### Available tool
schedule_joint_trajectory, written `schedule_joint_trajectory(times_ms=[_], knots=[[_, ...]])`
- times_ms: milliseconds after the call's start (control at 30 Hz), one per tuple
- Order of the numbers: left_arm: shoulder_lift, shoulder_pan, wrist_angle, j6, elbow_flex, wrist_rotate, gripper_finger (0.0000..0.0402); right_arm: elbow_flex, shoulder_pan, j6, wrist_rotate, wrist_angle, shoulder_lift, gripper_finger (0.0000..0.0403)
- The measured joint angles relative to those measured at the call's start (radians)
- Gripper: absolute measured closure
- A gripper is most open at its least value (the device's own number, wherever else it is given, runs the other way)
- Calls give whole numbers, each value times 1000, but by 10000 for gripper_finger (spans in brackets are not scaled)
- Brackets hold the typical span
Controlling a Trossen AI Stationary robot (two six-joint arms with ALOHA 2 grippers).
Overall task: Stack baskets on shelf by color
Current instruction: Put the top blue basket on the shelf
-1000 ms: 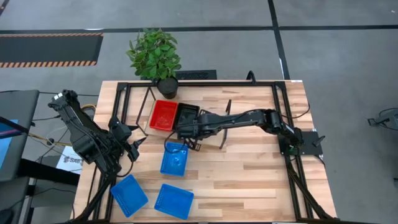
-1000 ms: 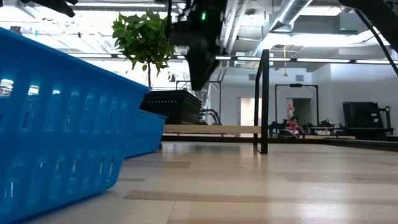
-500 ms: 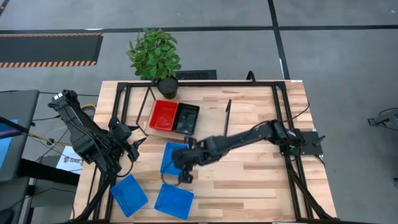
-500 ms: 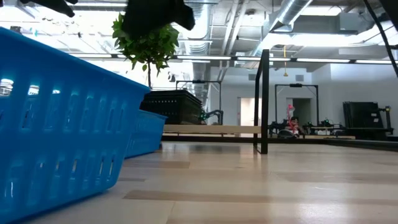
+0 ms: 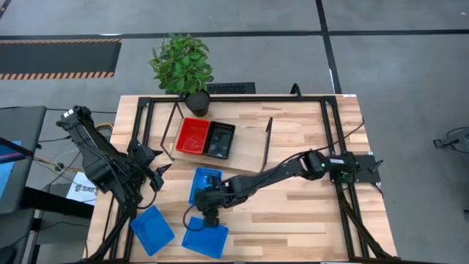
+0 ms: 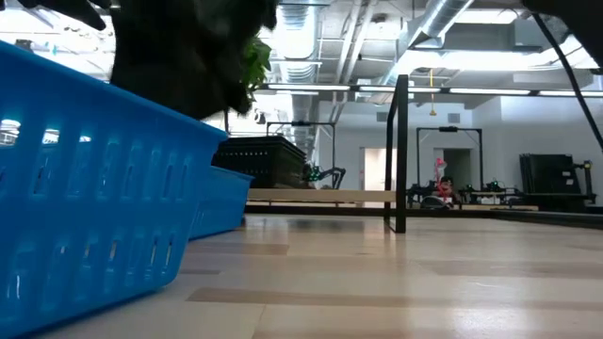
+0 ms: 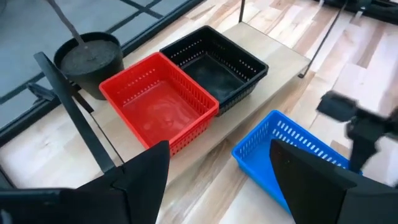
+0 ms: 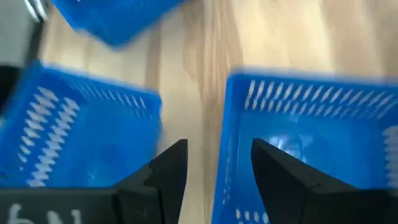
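The blue basket [image 5: 204,180] below the shelf will fit on the open board [image 5: 249,150] beside the black basket when I lower it, because that board looks about as wide as one basket.
A red basket [image 5: 193,136] and a black basket [image 5: 220,140] sit side by side on the shelf [image 5: 245,150] at the far left. Three blue baskets lie on the table: one below the shelf [image 5: 207,183], one near middle [image 5: 205,237], one near left [image 5: 152,229]. My right gripper [image 5: 209,217] is open and empty over the gap between the first two. In the right wrist view its fingers [image 8: 217,165] stand on either side of one blue basket's wall [image 8: 225,124], apart from it. My left gripper [image 7: 217,180] is open and empty at the table's left edge.
A potted plant [image 5: 183,64] stands behind the shelf's left end. Black frame rails [image 5: 333,139] run along the table's sides. The shelf's right third [image 5: 249,143] is bare board. The table's right half [image 5: 308,213] is bare wood. In the low view a blue basket [image 6: 85,198] fills the left foreground.
My right gripper has gone from beside the black basket on the shelf toward the table's near edge and a little left, across the far blue basket, down to the gap between two blue baskets. The baskets have stayed where they were.
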Motion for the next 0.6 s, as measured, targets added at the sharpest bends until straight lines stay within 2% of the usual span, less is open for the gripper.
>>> schedule_joint_trajectory(times_ms=[133,400,500,600], knots=[[0,-1,3,-7,0,4,136,-4,0,0,-18,-20,46,211],[0,0,3,-10,0,1,136,-6,-3,-2,-23,-61,49,226],[0,0,3,-10,0,0,136,-5,-8,-3,-7,-74,48,252],[0,0,3,-10,0,0,136,-5,-14,-2,-7,-90,48,297]])
